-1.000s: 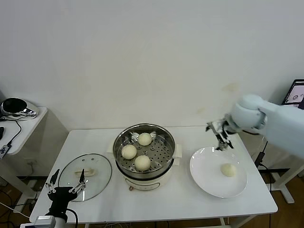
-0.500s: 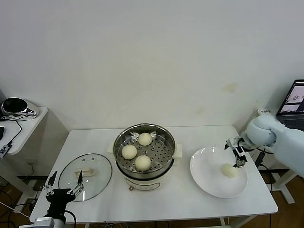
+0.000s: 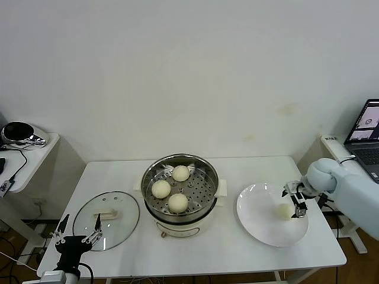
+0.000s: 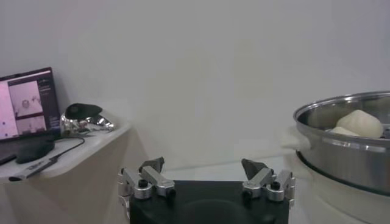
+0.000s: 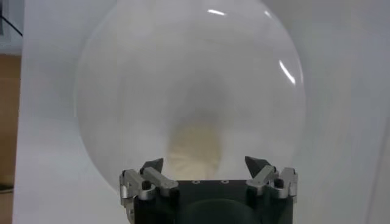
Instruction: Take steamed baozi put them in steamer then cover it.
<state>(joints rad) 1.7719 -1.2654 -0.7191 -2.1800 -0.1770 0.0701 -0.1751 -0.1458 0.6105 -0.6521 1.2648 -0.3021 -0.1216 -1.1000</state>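
I am about to lift the fourth baozi (image 3: 285, 212) resting on the smooth, glossy white plate (image 3: 263, 216), so the baozi should come free at once, leaving the plate in place.
Three cream-white baozi (image 3: 169, 189) lie on the perforated tray of the steel steamer (image 3: 207, 195) at the table's middle. The fourth baozi (image 3: 284, 210) lies on the white plate (image 3: 260, 228) at the right; it also shows in the right wrist view (image 5: 194, 148). My right gripper (image 3: 295, 201) is open, low over the plate, with its fingers either side of that baozi and apart from it. The glass cover (image 3: 106, 220) with its cream handle lies flat on the table at the left. My left gripper (image 3: 76, 236) is open and empty at the table's front left edge, near the cover.
A side shelf (image 3: 29, 160) with a dark object stands far left. A laptop (image 3: 364, 127) stands at the far right. The steamer rim also shows in the left wrist view (image 4: 341, 131).
My right gripper has moved from above the plate's far edge down and towards the front, to the baozi on the plate. The left arm has dropped slightly.
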